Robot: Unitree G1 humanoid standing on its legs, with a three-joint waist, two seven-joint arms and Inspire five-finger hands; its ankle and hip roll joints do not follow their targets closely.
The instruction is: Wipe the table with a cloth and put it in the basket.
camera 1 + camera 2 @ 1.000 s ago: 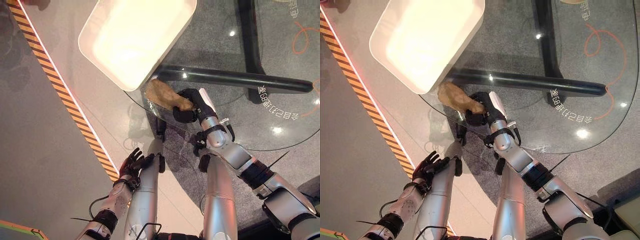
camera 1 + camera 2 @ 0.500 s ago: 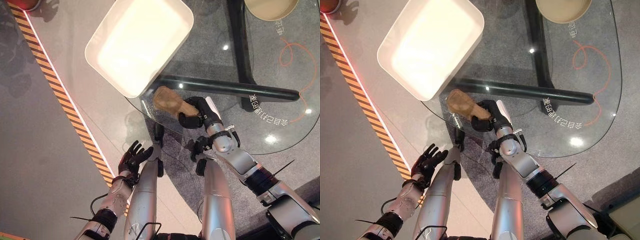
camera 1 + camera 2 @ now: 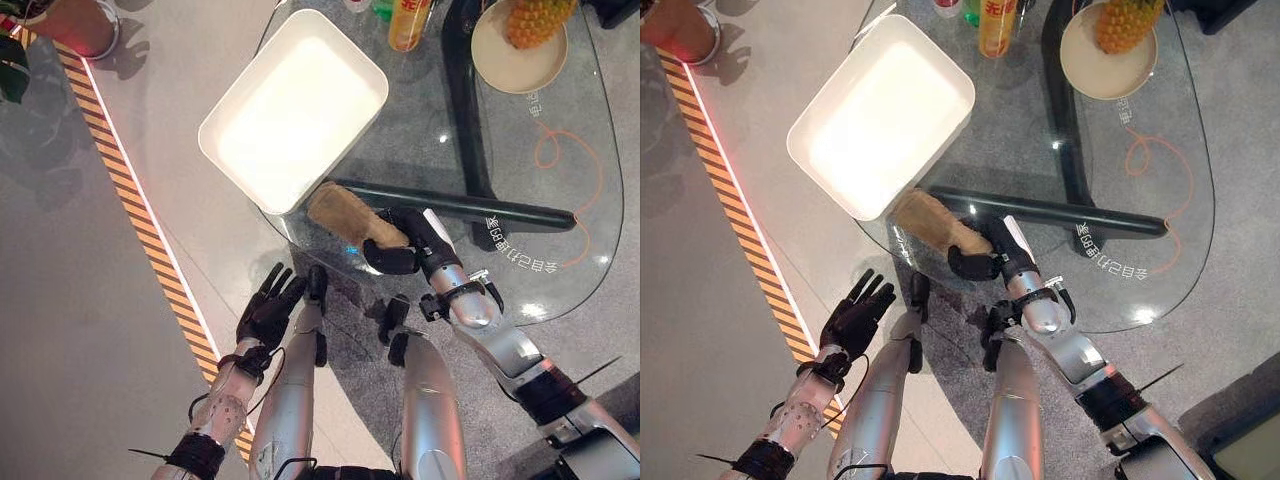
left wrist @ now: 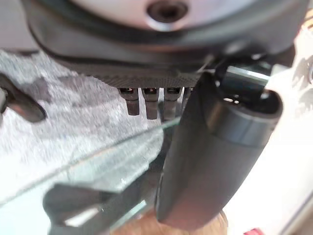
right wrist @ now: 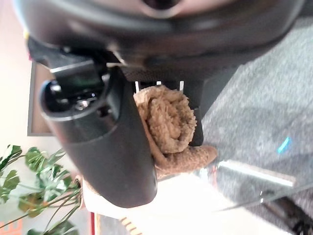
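Note:
I expect the tan cloth (image 3: 352,216) to stay bundled when I carry it to the basket, because it lies in a narrow piece with a thick, rounded end (image 3: 323,203).
A tan cloth (image 3: 343,213) is held up above the near left corner of the glass table (image 3: 560,260), just in front of the white basket (image 3: 292,108). My right hand (image 3: 402,244) is shut on the cloth's near end; in the right wrist view the thumb (image 5: 105,147) and fingers curl round the bunched cloth (image 5: 168,125). The basket holds nothing and overhangs the table's left edge. My left hand (image 3: 268,310) is held out beside the table edge over the floor, higher than the table top, fingers straight and spread, holding nothing.
A black bar (image 3: 460,205) of the table's frame runs under the glass just behind the cloth. At the far end stand a plate with a pineapple (image 3: 520,45) and a yellow can (image 3: 408,22). A striped floor line (image 3: 130,190) runs along the left, with a potted plant (image 3: 70,20) beyond.
The camera has pulled back, bringing the far table end into view. My right hand still holds the cloth at the table corner; my left hand's fingers are still straight and spread.

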